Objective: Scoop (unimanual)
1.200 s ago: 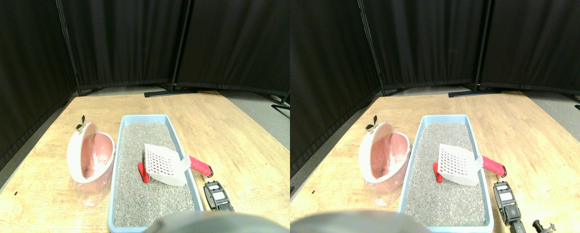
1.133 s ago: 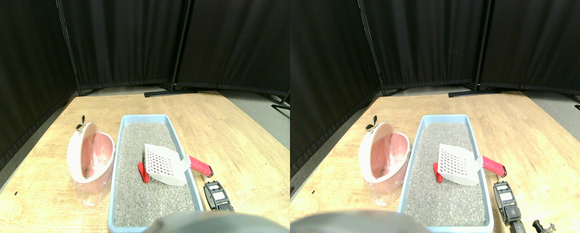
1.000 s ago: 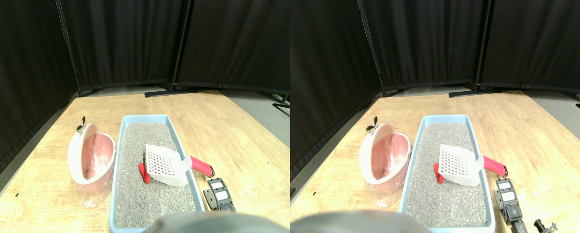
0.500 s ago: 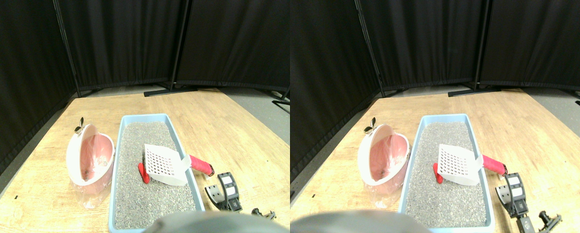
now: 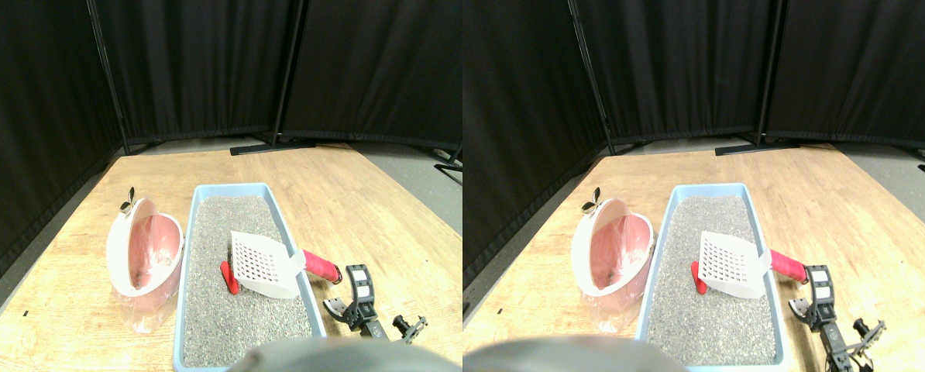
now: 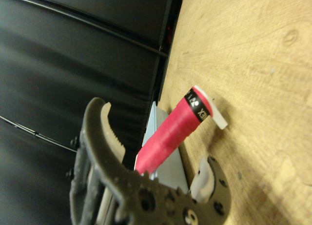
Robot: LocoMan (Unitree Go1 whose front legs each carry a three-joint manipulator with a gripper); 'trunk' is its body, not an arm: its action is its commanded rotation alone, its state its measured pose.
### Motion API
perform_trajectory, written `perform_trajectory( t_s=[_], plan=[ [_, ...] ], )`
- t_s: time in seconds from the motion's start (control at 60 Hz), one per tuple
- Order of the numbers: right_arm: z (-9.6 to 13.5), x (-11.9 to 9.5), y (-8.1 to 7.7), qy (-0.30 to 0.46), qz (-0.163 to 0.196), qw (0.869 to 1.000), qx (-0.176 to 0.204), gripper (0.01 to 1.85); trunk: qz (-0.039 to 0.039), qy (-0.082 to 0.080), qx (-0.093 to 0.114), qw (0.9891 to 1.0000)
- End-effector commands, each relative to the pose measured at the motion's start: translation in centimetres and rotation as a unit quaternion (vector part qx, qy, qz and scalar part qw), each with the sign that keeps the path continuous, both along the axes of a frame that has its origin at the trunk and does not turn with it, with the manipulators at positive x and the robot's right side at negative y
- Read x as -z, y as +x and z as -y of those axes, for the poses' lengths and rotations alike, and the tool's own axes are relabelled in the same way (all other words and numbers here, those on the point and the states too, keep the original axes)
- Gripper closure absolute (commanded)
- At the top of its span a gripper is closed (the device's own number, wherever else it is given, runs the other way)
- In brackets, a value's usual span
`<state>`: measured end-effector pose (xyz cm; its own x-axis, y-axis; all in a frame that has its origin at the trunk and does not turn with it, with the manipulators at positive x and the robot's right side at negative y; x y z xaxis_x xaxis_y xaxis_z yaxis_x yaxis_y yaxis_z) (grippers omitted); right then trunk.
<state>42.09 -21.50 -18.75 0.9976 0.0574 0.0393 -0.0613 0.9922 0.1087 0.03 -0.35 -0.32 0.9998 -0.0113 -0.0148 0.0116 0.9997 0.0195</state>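
I expect the small red object (image 5: 230, 277) to stay on the scoop, with the litter sifted away, when I lift the scoop, because the scoop's slots (image 5: 259, 260) are much smaller than the object.
A blue litter tray (image 5: 230, 187) full of grey litter lies on the wooden floor. The white slotted scoop (image 5: 259, 263) rests on the tray's right rim, and its red handle (image 5: 321, 266) sticks out to the right over the floor. A small red object (image 5: 228, 276) lies in the litter just left of the scoop head. My right gripper (image 5: 344, 288) stands open just beyond the handle's end, near the floor. In the wrist view the red handle (image 6: 171, 131) lies ahead in the gap between the spread jaws of the gripper (image 6: 155, 137), with neither touching it.
A pink and white bin (image 5: 145, 252) with a clear plastic liner stands tilted left of the tray, its mouth facing the tray. Black curtain panels (image 5: 199, 70) on stands close off the back and left. Grey floor (image 5: 424, 186) begins past the wood's right edge.
My gripper was shut and lying flat on the floor near the tray. It has opened, turned onto its side and moved up to the end of the red handle.
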Motion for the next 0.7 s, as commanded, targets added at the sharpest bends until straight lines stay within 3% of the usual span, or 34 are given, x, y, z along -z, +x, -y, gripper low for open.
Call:
perform_trajectory(
  t_s=[0.017,0.183,0.45,0.7],
  plan=[
    [-0.5,-1.0,0.2,0.006,0.033,0.999,-0.008,0.93,0.0052,-0.009,-0.005,0.9999],
    [-0.8,-0.8,0.7,0.009,0.026,1.000,-0.008,0.95,0.0145,-0.011,-0.007,0.9998],
    [-0.8,-0.5,1.7,0.009,0.021,1.000,-0.011,0.97,0.0227,-0.014,-0.002,0.9996],
    [-0.5,-0.6,2.9,0.024,0.005,1.000,-0.001,0.95,0.0230,-0.015,-0.002,0.9996]
  ],
)
